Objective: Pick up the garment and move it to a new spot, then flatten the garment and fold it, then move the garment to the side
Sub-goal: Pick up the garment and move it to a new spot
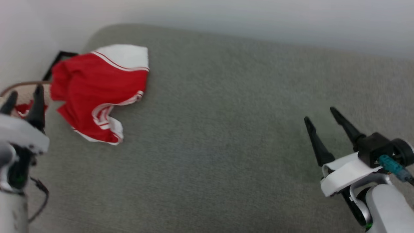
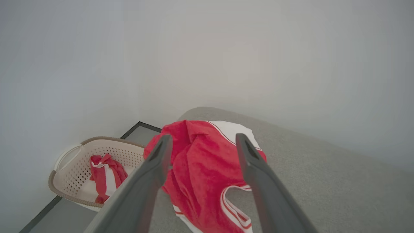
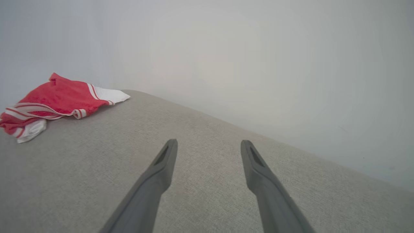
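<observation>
The striped neckline [image 1: 125, 101] is buckling along the crumpled cloth, so the garment [image 1: 112, 79] will drag behind the white sleeve end and spread out partly when I pull.
The garment [image 1: 97, 90], a bright red T-shirt with white sleeve ends and thin white stripes, lies crumpled at the far left corner of the grey cushioned surface [image 1: 226, 136]. My left gripper [image 1: 25, 94] hovers open at the left edge, just short of the garment [image 2: 200, 174], which shows between its two fingers from the wrist. My right gripper [image 1: 320, 116] stands open over bare cushion at the right, far from the garment [image 3: 55, 100], with nothing between its fingers [image 3: 161, 168].
A beige perforated laundry basket [image 2: 71, 168] sits on the floor left of the cushion, holding another red and white cloth [image 2: 106, 176]. A pale wall runs behind the cushion's far edge. The cushion's left edge drops off beside the garment.
</observation>
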Robot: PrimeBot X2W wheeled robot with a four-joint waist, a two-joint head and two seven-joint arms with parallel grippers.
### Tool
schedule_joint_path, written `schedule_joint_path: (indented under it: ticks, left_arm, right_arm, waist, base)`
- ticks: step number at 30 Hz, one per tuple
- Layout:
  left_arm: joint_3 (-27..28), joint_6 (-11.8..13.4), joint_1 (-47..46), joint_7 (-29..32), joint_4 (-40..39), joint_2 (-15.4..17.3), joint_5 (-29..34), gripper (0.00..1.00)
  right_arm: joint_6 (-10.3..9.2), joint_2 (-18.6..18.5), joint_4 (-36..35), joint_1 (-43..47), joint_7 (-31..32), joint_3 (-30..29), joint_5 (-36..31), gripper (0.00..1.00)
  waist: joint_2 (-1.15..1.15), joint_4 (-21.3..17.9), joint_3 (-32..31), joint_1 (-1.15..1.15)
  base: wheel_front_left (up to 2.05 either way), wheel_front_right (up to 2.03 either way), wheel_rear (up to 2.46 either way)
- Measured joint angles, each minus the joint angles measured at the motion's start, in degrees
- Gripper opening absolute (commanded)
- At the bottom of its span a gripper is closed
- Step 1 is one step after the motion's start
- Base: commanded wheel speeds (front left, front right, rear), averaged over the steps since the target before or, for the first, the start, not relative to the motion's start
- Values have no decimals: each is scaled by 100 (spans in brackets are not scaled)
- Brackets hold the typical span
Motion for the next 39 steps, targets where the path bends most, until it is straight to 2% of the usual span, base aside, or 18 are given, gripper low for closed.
schedule_joint_path:
  ticks: [4, 10, 16, 22, 29, 30, 32, 39]
  left_arm:
    - [-115, -23, -591, 333, 414, 272, -109, 100]
    - [-449, -35, -1395, 736, 1548, 684, -198, 100]
    - [-788, -52, -2106, 1059, 2629, 855, -182, 100]
    - [-1106, -56, -2638, 1459, 3462, 886, -220, 100]
    - [-1399, -57, -3102, 1647, 4022, 985, -271, 100]
    - [-1416, -57, -3139, 1628, 4080, 989, -305, 95]
    - [-1467, -57, -3195, 1592, 4167, 988, -377, 0]
    - [-1709, -55, -3181, 1194, 4314, 1000, -531, 0]
  right_arm:
    - [0, -59, -180, -106, 54, -54, -30, 100]
    - [0, -96, -396, -268, 105, -134, -65, 100]
    - [0, -98, -552, -377, 143, -168, -109, 100]
    - [0, -105, -689, -449, 202, -199, -137, 100]
    - [0, -96, -814, -494, 277, -209, -189, 100]
    - [0, -99, -818, -504, 277, -208, -189, 100]
    - [0, -108, -817, -531, 283, -204, -190, 100]
    - [0, -73, -735, -543, 246, -203, -214, 100]
  waist:
    - [0, -173, 405, 0]
    - [0, -427, 996, 0]
    - [0, -648, 1531, 0]
    - [0, -815, 1959, 0]
    - [0, -940, 2263, 0]
    - [0, -950, 2283, 0]
    - [0, -961, 2286, 0]
    - [0, -923, 2063, 0]
  base:
    - [0, 0, 0]
    - [0, 0, 0]
    - [0, 0, 0]
    - [0, 0, 0]
    - [0, 0, 0]
    - [0, 0, 0]
    - [0, 0, 0]
    - [0, 0, 0]
